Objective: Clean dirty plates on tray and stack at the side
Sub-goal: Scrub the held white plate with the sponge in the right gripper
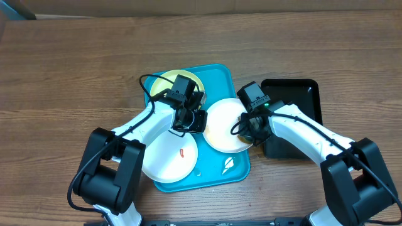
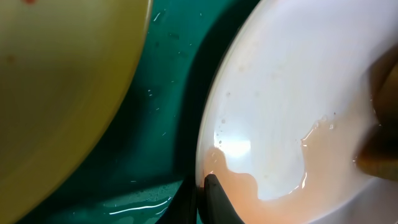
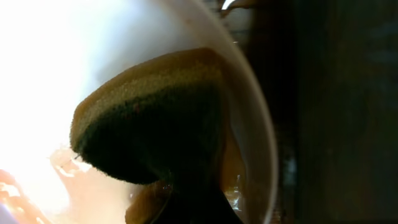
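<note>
My right gripper should keep moving toward the open black tray (image 1: 292, 95) and let go of the sponge inside it. The sponge is at the plate's rim (image 3: 152, 118) beside that tray.
Three plates sit on the turquoise tray (image 1: 217, 72). The pale yellow plate (image 1: 162, 81) is at the back left, also in the left wrist view (image 2: 56, 93). A white plate with a red smear (image 1: 166, 157) is at the front left. A second white plate (image 1: 223, 125) holds orange soapy water (image 2: 292, 180). My left gripper (image 2: 202, 193) is shut on this plate's left rim. My right gripper (image 1: 250, 122) is shut on a sponge (image 3: 149, 112) with a dark scrub side, pressed on the plate's right part.
A smaller black tray (image 1: 301, 94) stands right of the turquoise tray, under my right arm. A small white glint of light shows on the turquoise tray's front right part. Wooden table surrounds both trays.
</note>
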